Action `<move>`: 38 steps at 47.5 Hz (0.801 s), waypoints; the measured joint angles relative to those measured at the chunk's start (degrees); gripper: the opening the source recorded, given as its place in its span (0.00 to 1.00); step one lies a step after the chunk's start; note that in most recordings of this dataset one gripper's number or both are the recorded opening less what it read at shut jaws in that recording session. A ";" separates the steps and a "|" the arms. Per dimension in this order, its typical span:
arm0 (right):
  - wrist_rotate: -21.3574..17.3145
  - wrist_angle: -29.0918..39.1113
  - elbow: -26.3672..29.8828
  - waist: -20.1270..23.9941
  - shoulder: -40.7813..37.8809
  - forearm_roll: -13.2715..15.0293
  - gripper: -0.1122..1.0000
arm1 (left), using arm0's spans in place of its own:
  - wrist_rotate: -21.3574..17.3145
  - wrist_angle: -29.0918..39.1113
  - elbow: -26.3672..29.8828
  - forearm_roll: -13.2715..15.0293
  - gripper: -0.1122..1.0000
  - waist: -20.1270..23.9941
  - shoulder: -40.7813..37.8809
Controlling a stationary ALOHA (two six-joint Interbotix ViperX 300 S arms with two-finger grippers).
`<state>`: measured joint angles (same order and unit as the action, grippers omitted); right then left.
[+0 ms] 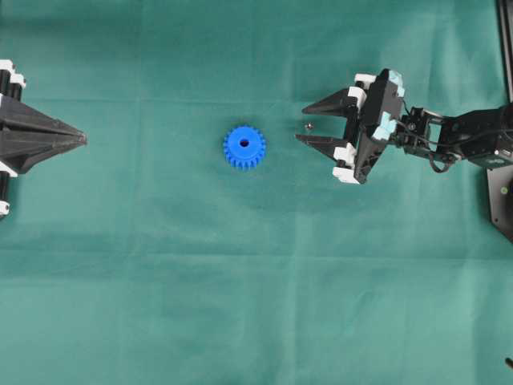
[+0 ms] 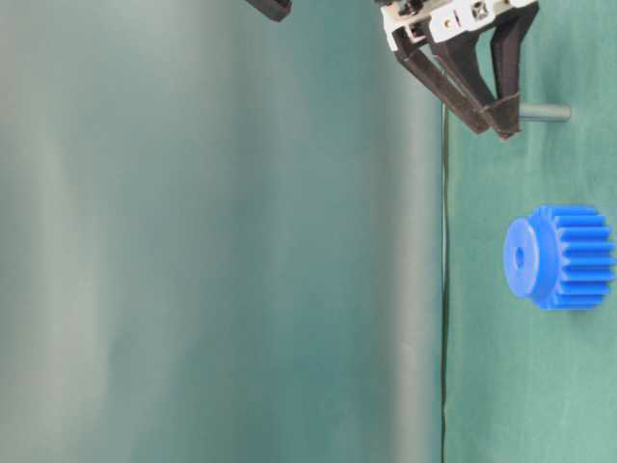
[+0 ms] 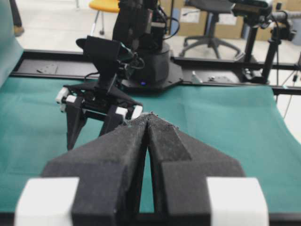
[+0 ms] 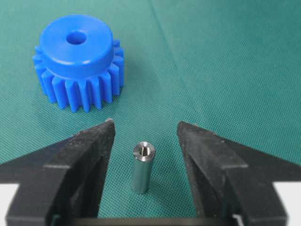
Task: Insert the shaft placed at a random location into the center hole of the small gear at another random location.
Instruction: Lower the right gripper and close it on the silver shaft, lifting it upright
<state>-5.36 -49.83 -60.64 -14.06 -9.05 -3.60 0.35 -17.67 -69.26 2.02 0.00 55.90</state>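
The shaft is about the same height as the small gear, so the shaft's tip should still be visible above the gear's middle when the robot pushes it in.
The small gear is a bright blue toothed wheel lying flat on the green cloth, hub up, with its dark center hole facing upward. To its right the shaft, a short silvery pin, stands upright on the cloth. My right gripper is open and straddles it. In the right wrist view the shaft stands between the two black fingers and touches neither. The gear lies beyond the right gripper. At the far left my left gripper is shut and holds nothing.
Green cloth covers the whole table. In the left wrist view the right arm's base stands across the table, with a black rail behind it. The table-level view shows the gear and the shaft apart.
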 measured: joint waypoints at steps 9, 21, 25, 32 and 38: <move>0.00 -0.18 -0.18 0.00 -0.09 0.09 0.36 | 0.09 0.00 -0.09 0.00 0.10 0.00 0.00; -0.09 -0.26 -0.18 0.00 -0.09 0.09 0.22 | 0.18 0.00 -0.09 0.00 0.10 0.00 0.00; -0.18 -0.26 -0.26 0.00 0.00 0.09 0.22 | 0.26 0.00 -0.09 0.09 0.10 0.00 0.00; -0.26 0.00 -0.26 0.00 0.35 0.09 0.22 | 0.26 0.00 -0.09 0.09 0.10 0.00 0.00; -0.53 3.60 -0.26 0.18 4.57 0.09 0.22 | 0.26 0.00 -0.09 0.09 0.10 0.00 0.00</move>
<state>-5.89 -46.23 -60.91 -13.89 -4.48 -3.52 0.62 -17.67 -69.35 2.11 0.00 55.90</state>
